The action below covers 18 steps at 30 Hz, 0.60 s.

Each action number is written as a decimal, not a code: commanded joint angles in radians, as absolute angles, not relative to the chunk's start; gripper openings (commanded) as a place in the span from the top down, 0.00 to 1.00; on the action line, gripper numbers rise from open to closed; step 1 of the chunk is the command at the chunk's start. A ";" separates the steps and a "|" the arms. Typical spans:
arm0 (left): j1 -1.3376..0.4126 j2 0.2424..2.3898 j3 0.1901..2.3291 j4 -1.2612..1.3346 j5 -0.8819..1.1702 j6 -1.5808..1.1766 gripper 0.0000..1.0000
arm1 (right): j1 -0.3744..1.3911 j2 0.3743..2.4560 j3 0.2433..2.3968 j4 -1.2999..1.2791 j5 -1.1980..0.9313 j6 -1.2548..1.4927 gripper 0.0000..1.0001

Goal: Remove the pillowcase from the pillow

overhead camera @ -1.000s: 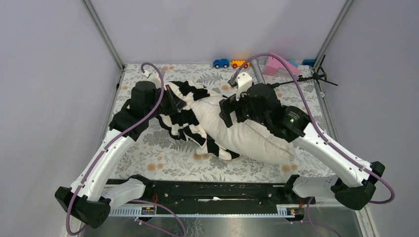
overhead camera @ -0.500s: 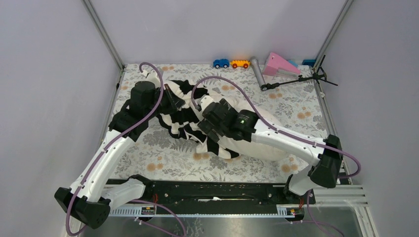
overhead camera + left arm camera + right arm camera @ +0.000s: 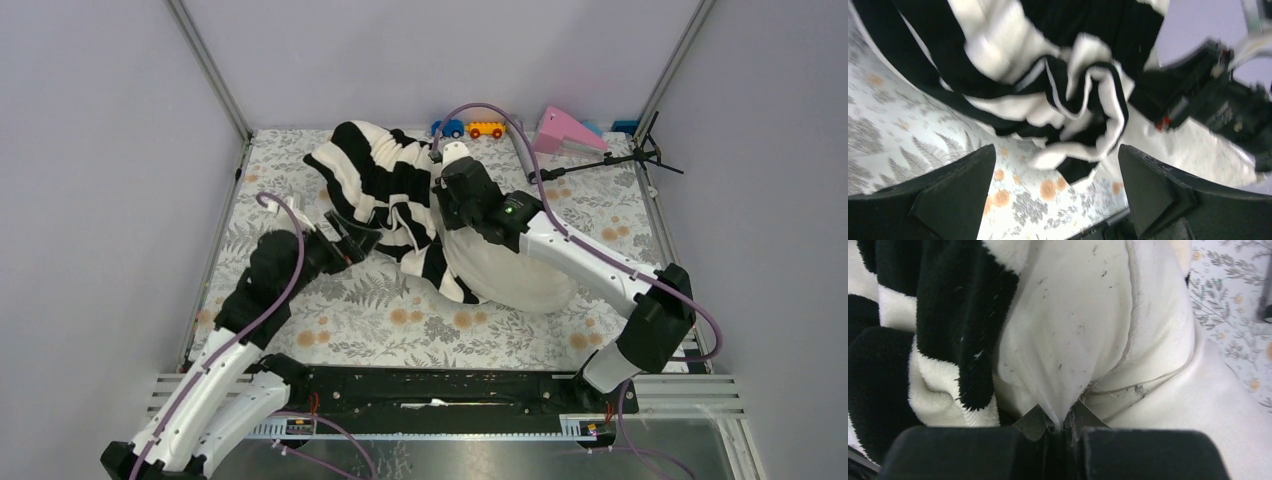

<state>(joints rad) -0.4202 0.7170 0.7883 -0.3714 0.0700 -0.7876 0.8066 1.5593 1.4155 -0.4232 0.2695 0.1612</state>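
Observation:
The pillowcase hangs loose (image 3: 402,232) beside the robot's open left gripper, so the left gripper should hold the pillowcase tight while the right gripper pulls the pillow away.
The black and white striped pillowcase (image 3: 385,185) lies bunched over the far end of the cream pillow (image 3: 510,275), whose near-right half is bare. My right gripper (image 3: 447,200) sits where cover and pillow meet. In the right wrist view it (image 3: 1064,425) is shut on a pinched fold of the pillow (image 3: 1088,330), with the pillowcase (image 3: 948,315) just to its left. My left gripper (image 3: 352,238) is open at the cover's near-left edge. In the left wrist view it (image 3: 1055,165) holds nothing and the pillowcase (image 3: 1048,75) hangs beyond its fingers.
A floral cloth (image 3: 330,310) covers the table. Along the far edge stand a blue toy car (image 3: 448,128), an orange toy car (image 3: 486,129), a pink wedge (image 3: 565,130) and a black stand (image 3: 600,160). Grey walls and metal posts close in both sides.
My left gripper let go of the pillowcase and drew back toward the near left. My right gripper shut on the pillow's fabric. The striped bunch now lies further back.

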 commanded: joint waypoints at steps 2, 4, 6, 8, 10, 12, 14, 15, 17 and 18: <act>-0.555 0.602 0.587 -0.085 0.064 -0.942 0.01 | 0.775 1.617 1.426 -0.289 0.150 0.297 1.00; -0.649 0.622 0.543 -0.035 0.010 -0.934 0.01 | 0.761 1.614 1.404 -0.259 0.102 0.325 1.00; -0.780 0.695 0.519 0.033 -0.087 -0.910 0.01 | 0.753 1.602 1.377 -0.231 0.066 0.345 1.00; -0.894 0.773 0.513 0.094 -0.184 -0.882 0.01 | 0.752 1.592 1.359 -0.216 0.047 0.353 1.00; -0.977 0.842 0.520 0.134 -0.291 -0.851 0.01 | 0.751 1.582 1.351 -0.215 0.033 0.356 1.00; -1.016 0.896 0.524 0.170 -0.388 -0.830 0.01 | 0.750 1.568 1.341 -0.215 0.023 0.356 1.00; -1.020 0.953 0.511 0.229 -0.443 -0.823 0.01 | 0.750 1.548 1.328 -0.214 0.019 0.356 1.00; -1.019 0.987 0.507 0.263 -0.462 -0.817 0.01 | 0.750 1.535 1.320 -0.214 0.018 0.356 1.00; -1.011 1.075 0.520 0.289 -0.493 -0.810 0.01 | 0.749 1.507 1.307 -0.214 0.021 0.355 1.00; -1.001 1.133 0.532 0.291 -0.504 -0.809 0.01 | 0.749 1.491 1.296 -0.214 0.021 0.352 1.00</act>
